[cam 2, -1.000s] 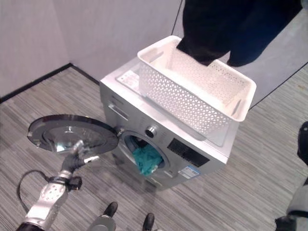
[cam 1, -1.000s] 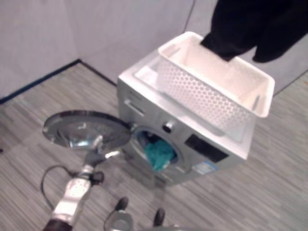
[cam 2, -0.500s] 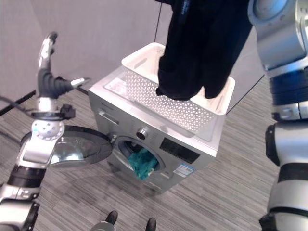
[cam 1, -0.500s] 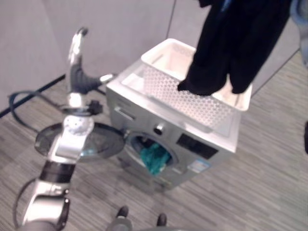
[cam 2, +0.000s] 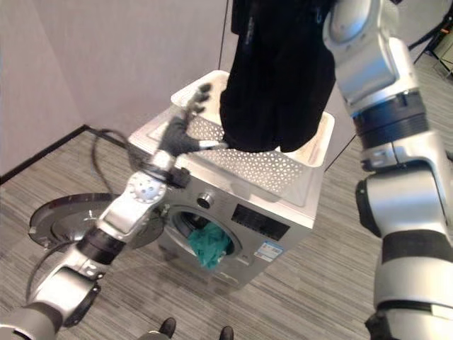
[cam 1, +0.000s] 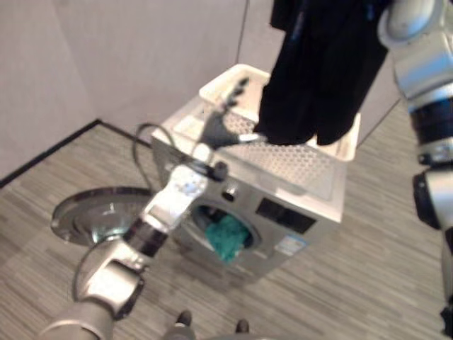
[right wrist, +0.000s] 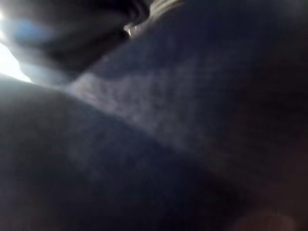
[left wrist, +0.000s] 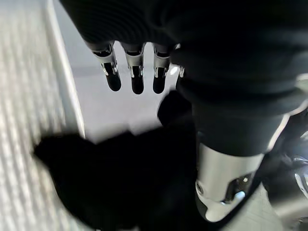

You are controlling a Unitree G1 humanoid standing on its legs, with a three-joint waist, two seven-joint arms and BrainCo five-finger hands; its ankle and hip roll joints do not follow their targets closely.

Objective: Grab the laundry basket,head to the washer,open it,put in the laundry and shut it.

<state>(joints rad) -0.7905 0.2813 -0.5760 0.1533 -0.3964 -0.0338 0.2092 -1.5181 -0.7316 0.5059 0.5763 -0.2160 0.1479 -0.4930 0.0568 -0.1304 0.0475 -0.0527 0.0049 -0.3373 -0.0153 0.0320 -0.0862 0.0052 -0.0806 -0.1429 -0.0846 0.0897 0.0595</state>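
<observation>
The black garment (cam 1: 315, 74) is hanging long and limp (cam 1: 301, 131), so it will bunch up and fit through the opening of the washer's drum when I push it in.
A white perforated laundry basket (cam 1: 304, 159) stands on top of the silver washer (cam 1: 301, 216). The washer's round door (cam 1: 92, 212) hangs wide open to the left, and a teal cloth (cam 1: 228, 237) spills from the drum opening. A black garment (cam 2: 279, 78) hangs above the basket from my raised right arm (cam 2: 382, 106); in the right wrist view the dark cloth (right wrist: 183, 134) lies right against that hand. My left hand (cam 1: 223, 127) reaches over the washer top with fingers (left wrist: 137, 72) straight and spread, just beside the garment's (left wrist: 120, 183) lower edge, holding nothing.
Grey partition walls (cam 1: 141, 57) stand close behind the washer. Striped grey floor (cam 1: 368, 283) spreads in front and to the right. The open door takes up the floor space left of the washer.
My left hand swung up from low by the open door at the washer's left across to the garment's lower edge over the basket. The garment hangs slightly lower. The camera has shifted.
</observation>
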